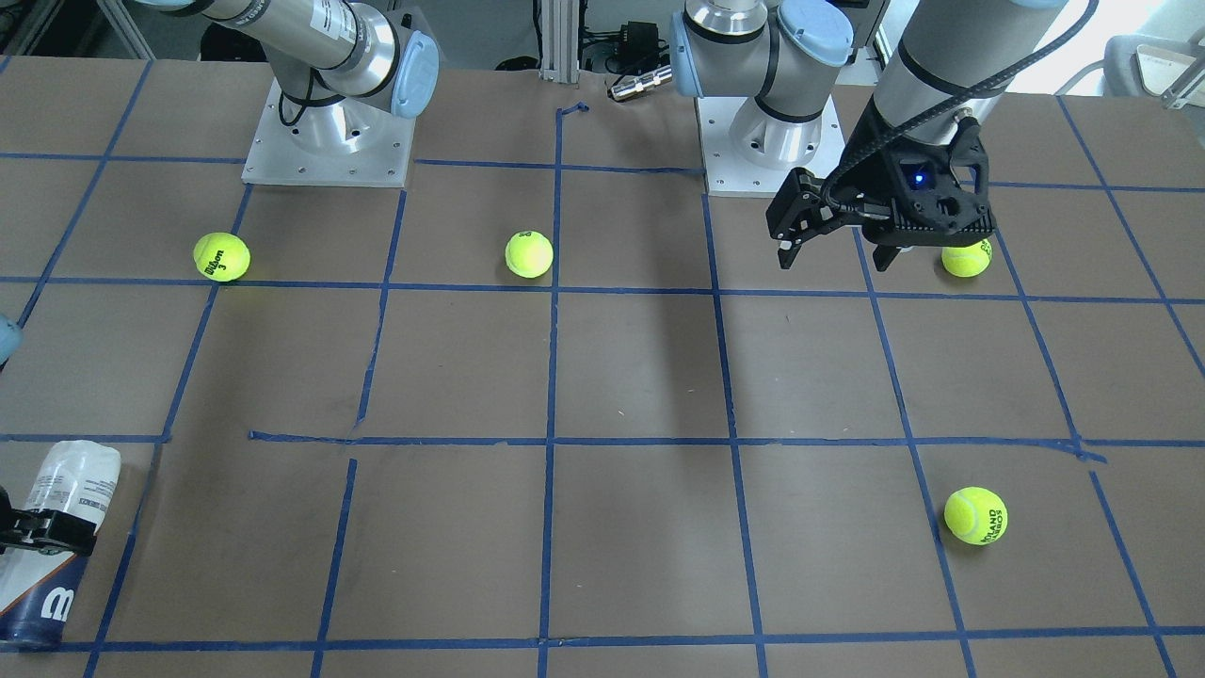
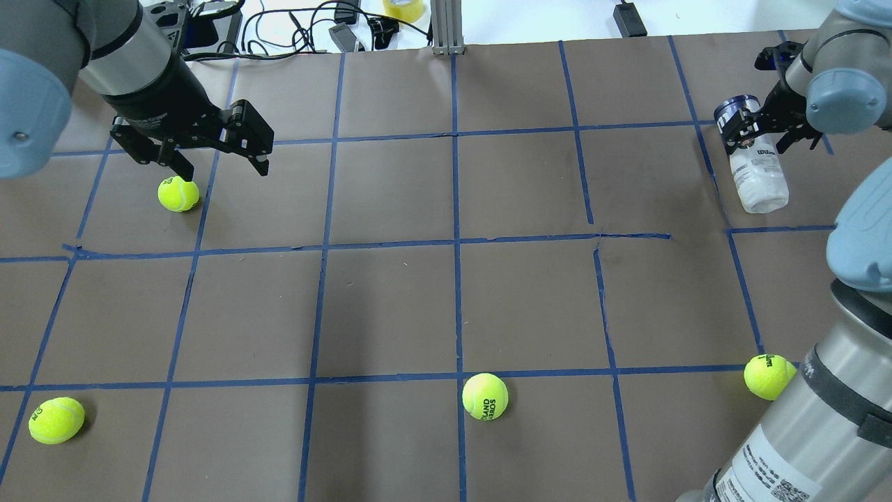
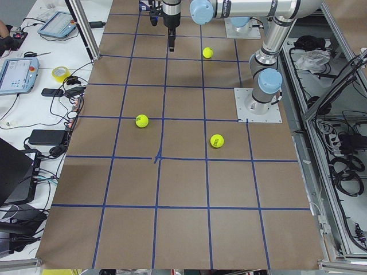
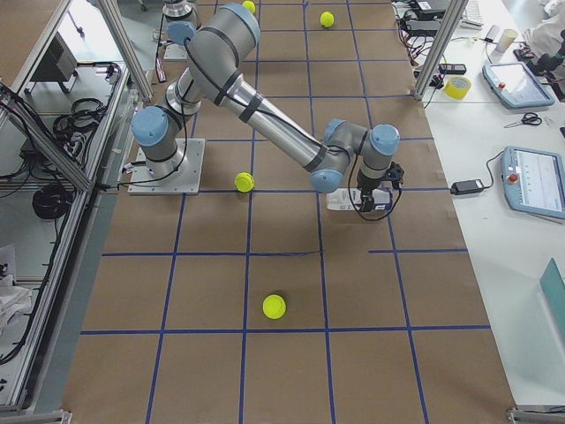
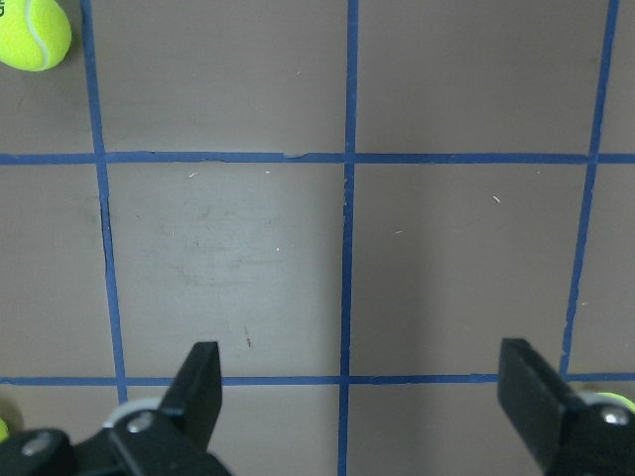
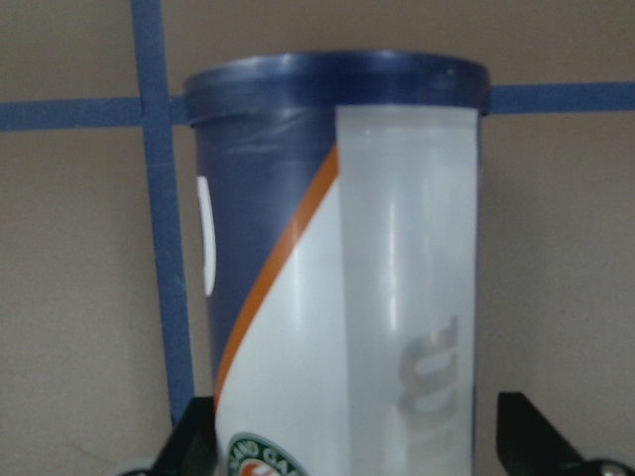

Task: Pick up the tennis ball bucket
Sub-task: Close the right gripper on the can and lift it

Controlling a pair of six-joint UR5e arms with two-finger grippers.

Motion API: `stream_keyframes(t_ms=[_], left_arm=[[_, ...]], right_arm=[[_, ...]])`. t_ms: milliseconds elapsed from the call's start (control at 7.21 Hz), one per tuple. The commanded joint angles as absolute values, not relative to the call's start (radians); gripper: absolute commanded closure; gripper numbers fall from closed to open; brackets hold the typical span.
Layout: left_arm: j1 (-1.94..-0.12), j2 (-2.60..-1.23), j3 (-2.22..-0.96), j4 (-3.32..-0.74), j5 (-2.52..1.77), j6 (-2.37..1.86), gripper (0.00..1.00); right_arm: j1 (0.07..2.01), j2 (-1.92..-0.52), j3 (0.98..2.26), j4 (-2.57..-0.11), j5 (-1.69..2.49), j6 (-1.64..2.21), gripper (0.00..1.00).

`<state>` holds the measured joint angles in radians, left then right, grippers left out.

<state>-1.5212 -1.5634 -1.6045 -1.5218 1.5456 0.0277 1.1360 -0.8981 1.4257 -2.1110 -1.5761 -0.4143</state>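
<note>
The robot should expect the tennis ball bucket (image 1: 47, 574) to be empty when it lifts it, because the bucket's clear strip (image 6: 410, 248) shows pale grey instead of tennis ball yellow.
The tennis ball bucket (image 2: 757, 171) is a clear can with a white and navy label. It lies on its side at the table's far right, and it also shows in the front-facing view (image 1: 58, 527). My right gripper (image 2: 756, 131) is open and straddles the can near its navy end. In the right wrist view the can (image 6: 337, 278) fills the frame, with a finger (image 6: 193, 436) on each side of it. My left gripper (image 2: 223, 167) is open and empty, high above bare table, with a tennis ball (image 2: 178, 194) on the table at the far left.
Three more tennis balls lie on the brown, blue-taped table: front left (image 2: 56, 420), front middle (image 2: 485, 396) and front right (image 2: 769, 376) by my right arm's base. Cables and a tape roll (image 2: 403, 8) lie past the far edge.
</note>
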Motion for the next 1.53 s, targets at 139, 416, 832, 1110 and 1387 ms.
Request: stream_keyframes(t_ms=[139, 416, 832, 1110, 1387], left_arm=[[-1.522, -1.566, -1.605, -1.522, 1.545, 0.026, 0.0], [-1.522, -1.565, -1.605, -1.52, 1.546, 0.026, 0.0], [-1.522, -1.565, -1.605, -1.522, 1.546, 0.026, 0.0], [-1.522, -1.566, -1.605, -1.52, 1.545, 0.025, 0.0], [-1.522, -1.566, -1.605, -1.522, 1.545, 0.025, 0.0]], right_arm=[[1.134, -0.877, 1.436, -2.1, -1.575, -0.439, 0.0], [1.132, -0.871, 1.434, -2.102, -1.575, -0.439, 0.0], [1.134, -0.873, 1.431, -2.102, -1.571, -0.437, 0.08], [1.134, -0.868, 1.431, -2.1, -1.572, -0.437, 0.3], [1.141, -0.896, 1.424, -2.097, -1.572, -0.434, 0.3]])
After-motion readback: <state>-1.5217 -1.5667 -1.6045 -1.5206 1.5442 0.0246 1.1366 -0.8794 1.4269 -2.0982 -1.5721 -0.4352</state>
